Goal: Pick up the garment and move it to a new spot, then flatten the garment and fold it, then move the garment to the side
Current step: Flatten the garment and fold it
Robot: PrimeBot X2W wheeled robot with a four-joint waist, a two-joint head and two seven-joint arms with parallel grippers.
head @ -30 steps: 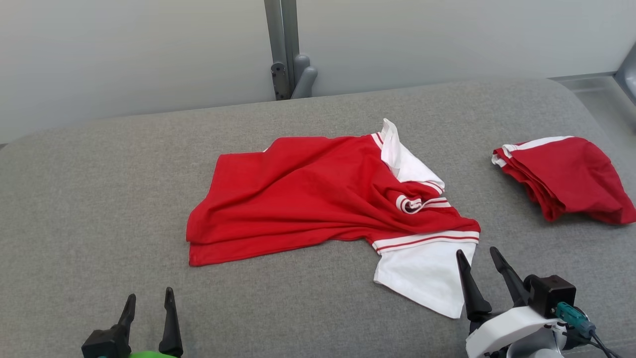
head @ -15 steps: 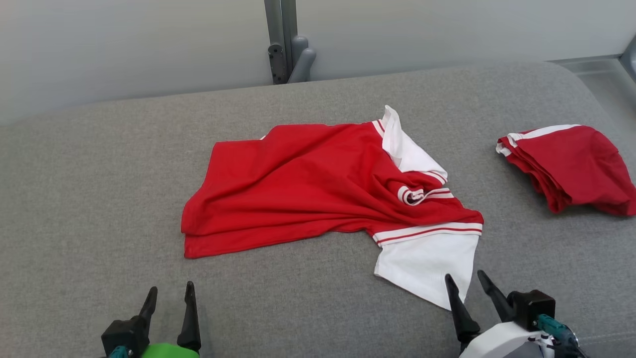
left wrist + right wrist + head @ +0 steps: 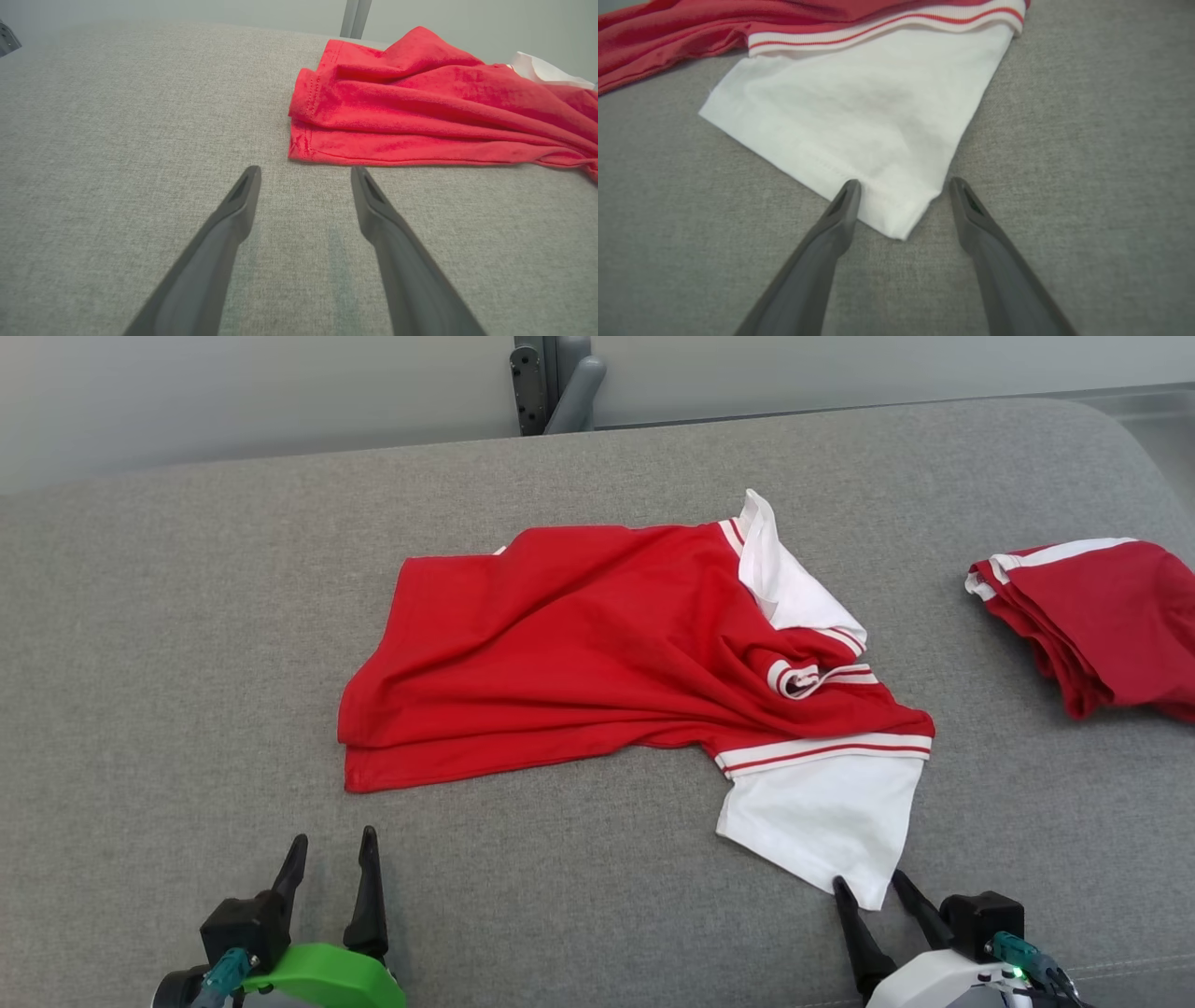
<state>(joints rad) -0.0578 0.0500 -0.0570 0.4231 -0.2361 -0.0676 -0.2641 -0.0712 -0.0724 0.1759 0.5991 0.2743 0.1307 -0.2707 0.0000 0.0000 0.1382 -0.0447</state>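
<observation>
I can see a small white sliver [image 3: 499, 550] peeking past the far red edge, so I should expect a white label there once I spread the garment [image 3: 583, 644] flat.
A red garment [image 3: 597, 644] with white sleeves lies crumpled and partly doubled over in the middle of the grey padded surface [image 3: 168, 644]. My left gripper [image 3: 333, 837] is open, just short of the garment's red hem corner [image 3: 303, 140], with bare fabric surface between its fingers [image 3: 233, 219]. My right gripper [image 3: 868, 879] is open at the near corner of the white sleeve [image 3: 859, 107]. In the right wrist view the sleeve's tip lies between the right gripper's [image 3: 904, 181] spread jaws, with no grip on it.
A second red garment [image 3: 1102, 616], folded, with white trim, lies at the right edge of the surface. A grey post and bracket [image 3: 551, 383] stand behind the back edge against a pale wall. Bare grey surface stretches to the left of the garment.
The head view has shifted, so everything sits higher in it. Relative to the garment, my right gripper has drawn back to the sleeve's near corner and my left has moved right toward the hem corner.
</observation>
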